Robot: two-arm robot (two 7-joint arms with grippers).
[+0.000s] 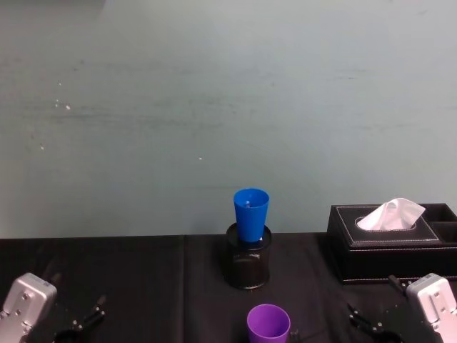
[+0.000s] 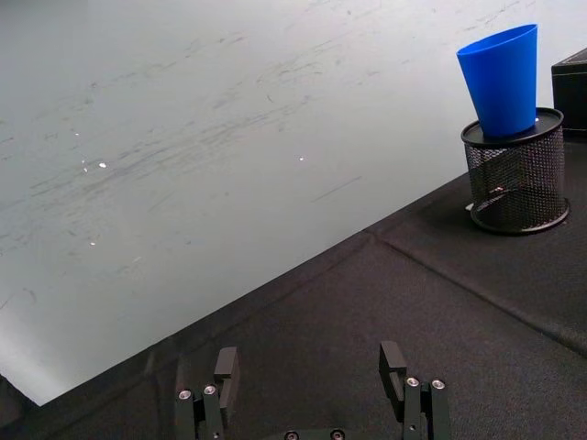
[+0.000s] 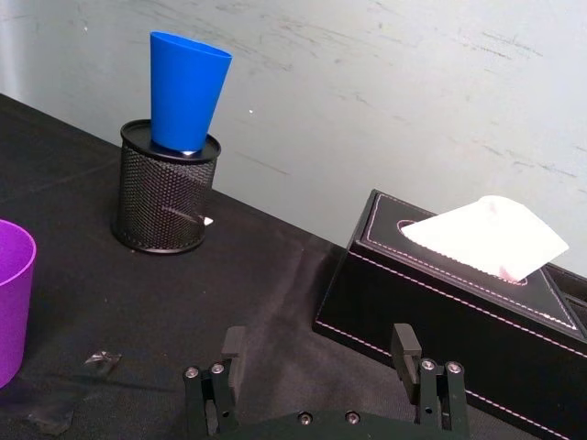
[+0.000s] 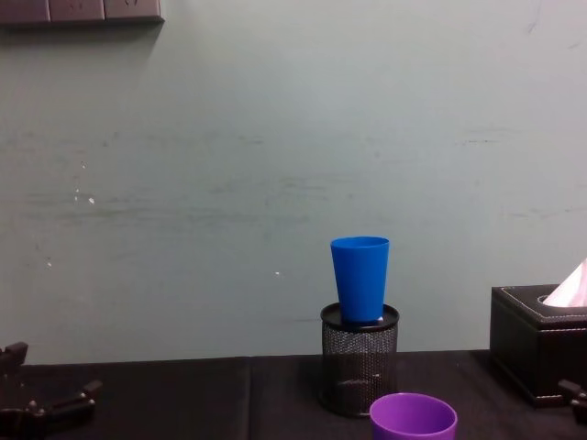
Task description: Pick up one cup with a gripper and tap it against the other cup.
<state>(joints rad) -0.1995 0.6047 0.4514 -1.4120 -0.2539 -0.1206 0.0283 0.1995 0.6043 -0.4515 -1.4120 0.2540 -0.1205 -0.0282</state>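
The blue cup should stay upright when I tap it, because the blue cup's base (image 4: pixel 360 279) rests within the pen holder's flat top (image 4: pixel 333 317).
The purple cup (image 1: pixel 268 324) stands upright on the black table near the front, its rim also in the chest view (image 4: pixel 413 418) and at the edge of the right wrist view (image 3: pixel 11 298). Behind it the blue cup (image 1: pixel 250 214) sits upright on an upturned black mesh pen holder (image 1: pixel 248 257), seen too from the left wrist (image 2: pixel 503 80), right wrist (image 3: pixel 186 90) and chest (image 4: pixel 359 277). My left gripper (image 2: pixel 314 374) rests open low at the table's front left, holding nothing. My right gripper (image 3: pixel 320 358) rests open at the front right, to the right of the purple cup.
A black tissue box (image 1: pixel 389 239) with a white tissue poking out stands at the back right, close to my right gripper (image 3: pixel 459 302). A pale green wall rises right behind the table. Bare black cloth (image 1: pixel 128 279) lies left of the pen holder.
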